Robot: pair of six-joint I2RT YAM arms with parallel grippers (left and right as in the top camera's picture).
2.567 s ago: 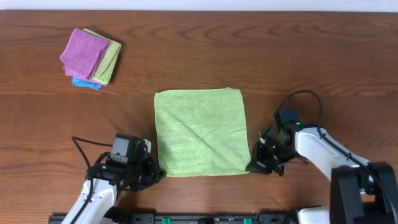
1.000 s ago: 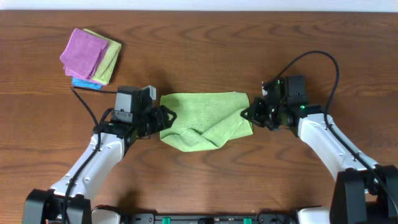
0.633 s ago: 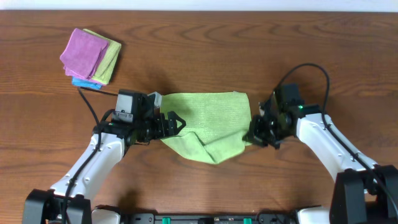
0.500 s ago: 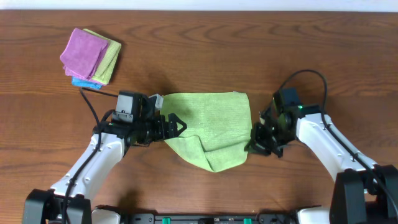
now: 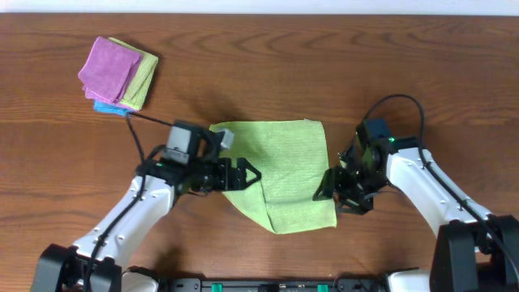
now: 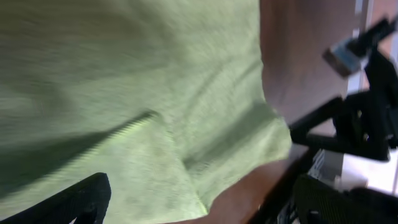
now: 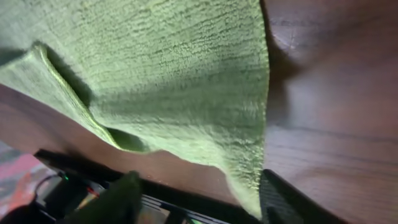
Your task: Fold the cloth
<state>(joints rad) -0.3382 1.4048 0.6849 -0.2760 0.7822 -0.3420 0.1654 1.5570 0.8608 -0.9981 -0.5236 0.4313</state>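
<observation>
I should pull the flap's tip (image 5: 260,185) open with my left gripper before my right gripper takes the cloth's other corner, because the cloth's near corner lies folded over as a flap.
The green cloth (image 5: 288,154) lies rumpled at the table's middle, its far edge straight and its near left side slanting down to a flap at the front right. My left gripper (image 5: 250,173) stands open over the cloth's left part. In the left wrist view the cloth (image 6: 155,93) fills the left and middle of the frame, and nothing is pinched between the spread fingers (image 6: 81,199). At the cloth's right edge my right gripper (image 5: 324,193) is open. In the right wrist view the cloth's corner (image 7: 249,193) hangs loose by the right finger (image 7: 286,199).
A stack of folded cloths (image 5: 117,73), pink on top of yellow-green and blue, sits at the far left of the wooden table (image 5: 422,73). The right arm (image 6: 360,124) shows beyond the cloth's edge in the left wrist view.
Both grippers rose from the near corners of the flat cloth, folding its near left part in. Both then opened and let go. The left gripper slid right over the cloth.
</observation>
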